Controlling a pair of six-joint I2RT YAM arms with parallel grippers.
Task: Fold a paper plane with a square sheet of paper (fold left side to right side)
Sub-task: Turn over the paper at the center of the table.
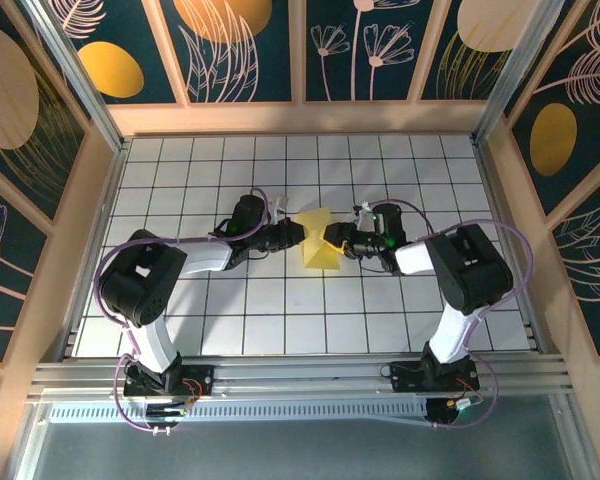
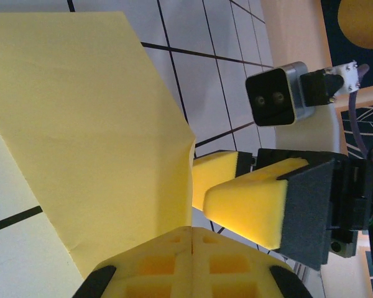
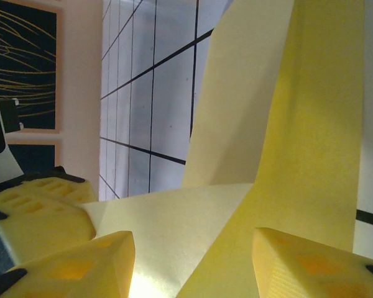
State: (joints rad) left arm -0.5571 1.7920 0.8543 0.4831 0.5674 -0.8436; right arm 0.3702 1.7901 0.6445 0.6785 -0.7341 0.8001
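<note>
The sheet stands bent up off the grid with its flap crooked (image 3: 168, 220), so next my left gripper takes it anew from my right gripper and lays it flat (image 1: 283, 268).
The square sheet of paper (image 1: 317, 243) is yellow and stands bent up off the white grid table between my two grippers; it has no paper plane shape. My left gripper (image 1: 298, 235) meets it from the left. In the left wrist view that gripper (image 2: 191, 231) is shut, its foam pads pressed together on the sheet's (image 2: 93, 124) edge. My right gripper (image 1: 335, 241) comes in from the right. In the right wrist view it (image 3: 193, 267) is open, with a creased flap of the sheet (image 3: 193, 217) lying between its fingers (image 3: 99, 261).
The white grid table (image 1: 230, 310) is walled by wooden rails (image 1: 90, 240) on three sides. Both arms reach toward the middle, fingertips close together. The right gripper's foam pads (image 2: 255, 198) and wrist camera (image 2: 276, 96) sit just beside the left fingers.
</note>
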